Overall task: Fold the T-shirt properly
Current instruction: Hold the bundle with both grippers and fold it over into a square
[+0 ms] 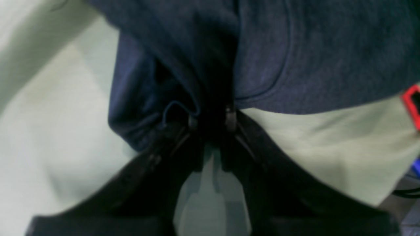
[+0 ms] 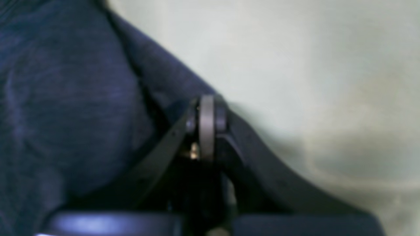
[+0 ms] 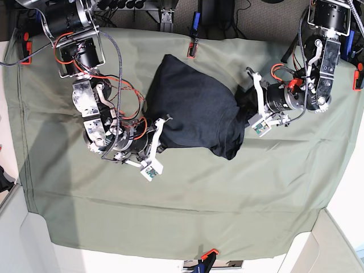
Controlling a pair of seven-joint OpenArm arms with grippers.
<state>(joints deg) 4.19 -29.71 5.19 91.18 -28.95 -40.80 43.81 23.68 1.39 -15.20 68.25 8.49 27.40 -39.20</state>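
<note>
The T-shirt lies slanted (image 3: 192,102) across the green cloth. Next, my right gripper pulls its edge (image 3: 172,140) back while my left gripper swings the other end square.
The T-shirt (image 3: 193,105) is a dark navy heap, bunched in the middle of the green cloth. My left gripper (image 3: 243,107) is at the heap's right end in the base view. In the left wrist view the left gripper (image 1: 211,119) is shut on a gathered fold of the T-shirt (image 1: 321,55). My right gripper (image 3: 160,126) is at the heap's lower left edge. In the right wrist view the right gripper (image 2: 206,113) has its jaws shut, with the T-shirt (image 2: 65,98) edge running right up to its tips. Whether fabric is caught between them does not show.
A sage-green cloth sheet (image 3: 170,216) covers the table, held by red clamps at the far edge (image 3: 192,48) and the near edge (image 3: 209,253). Both arms' wires and bodies flank the heap. A red clamp (image 1: 412,105) shows at the left wrist view's right edge.
</note>
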